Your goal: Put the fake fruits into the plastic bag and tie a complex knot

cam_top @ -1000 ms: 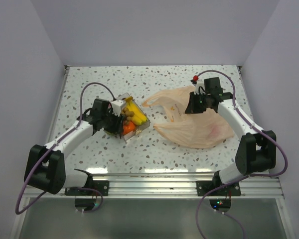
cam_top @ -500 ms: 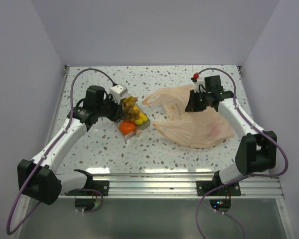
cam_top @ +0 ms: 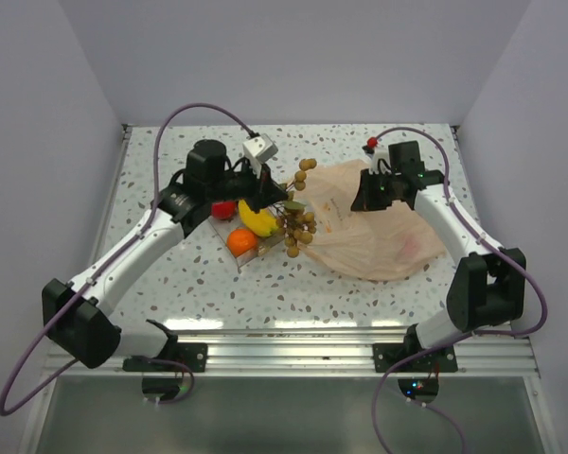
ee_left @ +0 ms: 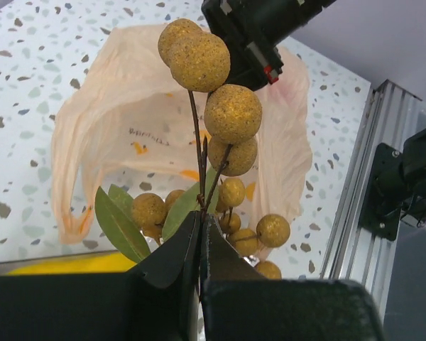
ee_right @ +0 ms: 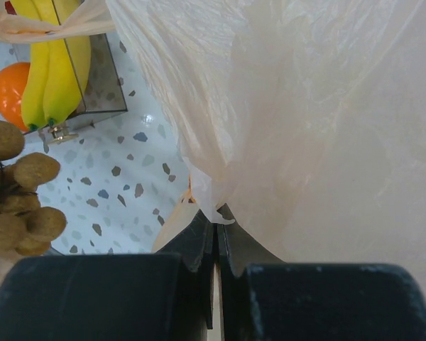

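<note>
The longan cluster hangs high outside the bag's opening, which faces the tray, so next my left gripper lowers the cluster and pushes it beneath the bag's raised edge.
My left gripper is shut on the thin stem of the tan-brown longan cluster, which has green leaves. The cluster hangs in the air between the tray and the bag's mouth. The peach-orange plastic bag lies at centre right. My right gripper is shut on a pinch of its upper edge and holds it raised. A yellow banana, an orange piece and a red apple sit in the tray.
The clear rectangular tray stands left of the bag on the speckled table. An aluminium rail runs along the near edge. White walls close in the back and both sides.
My left gripper has shut on the longan cluster in the tray, lifted it and carried it right toward the bag. The right gripper stays where it was, holding the bag.
</note>
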`<state>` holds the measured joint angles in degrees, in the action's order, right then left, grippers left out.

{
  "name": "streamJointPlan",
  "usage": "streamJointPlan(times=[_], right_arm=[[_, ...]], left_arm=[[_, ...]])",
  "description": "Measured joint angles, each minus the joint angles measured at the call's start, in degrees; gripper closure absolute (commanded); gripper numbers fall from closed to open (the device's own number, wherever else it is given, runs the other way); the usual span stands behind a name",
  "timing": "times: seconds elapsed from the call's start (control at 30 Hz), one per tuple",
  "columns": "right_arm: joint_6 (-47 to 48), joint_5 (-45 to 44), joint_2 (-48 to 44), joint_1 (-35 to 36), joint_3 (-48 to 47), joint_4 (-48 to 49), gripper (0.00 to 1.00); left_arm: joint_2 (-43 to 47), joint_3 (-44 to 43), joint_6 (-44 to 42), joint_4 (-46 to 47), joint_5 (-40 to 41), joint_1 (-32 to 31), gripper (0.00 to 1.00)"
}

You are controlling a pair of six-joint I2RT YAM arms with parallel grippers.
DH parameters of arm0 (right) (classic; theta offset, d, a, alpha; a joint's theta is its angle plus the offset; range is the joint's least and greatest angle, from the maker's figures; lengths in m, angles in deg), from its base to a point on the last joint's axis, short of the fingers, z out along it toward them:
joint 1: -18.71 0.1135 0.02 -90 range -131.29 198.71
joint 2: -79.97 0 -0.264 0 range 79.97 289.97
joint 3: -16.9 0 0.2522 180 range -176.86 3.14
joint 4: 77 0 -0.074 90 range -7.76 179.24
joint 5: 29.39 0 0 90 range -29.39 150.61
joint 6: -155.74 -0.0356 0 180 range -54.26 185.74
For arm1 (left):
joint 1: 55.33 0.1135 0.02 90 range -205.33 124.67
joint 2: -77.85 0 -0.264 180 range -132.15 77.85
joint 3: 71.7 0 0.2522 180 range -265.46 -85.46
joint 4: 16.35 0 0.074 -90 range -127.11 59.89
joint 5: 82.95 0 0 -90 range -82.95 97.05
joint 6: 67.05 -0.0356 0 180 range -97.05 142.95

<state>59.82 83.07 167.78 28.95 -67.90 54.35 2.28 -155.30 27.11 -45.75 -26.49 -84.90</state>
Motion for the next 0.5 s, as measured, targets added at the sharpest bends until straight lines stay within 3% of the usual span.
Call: streamJointPlan(times=[0.33,0.5], right_arm=[[2.69,2.97,0.00,0.00,-0.09,-1.92,1.00],[4.04,4.61,0.00,0.00,-0.09,-3.28,1.00]], left_arm=[[-11.19,-0.20,2.36,14.14,1.33,-4.02,1.00],[-13.22,-1.14,1.44,16.57,2.43,-4.00,1.00]])
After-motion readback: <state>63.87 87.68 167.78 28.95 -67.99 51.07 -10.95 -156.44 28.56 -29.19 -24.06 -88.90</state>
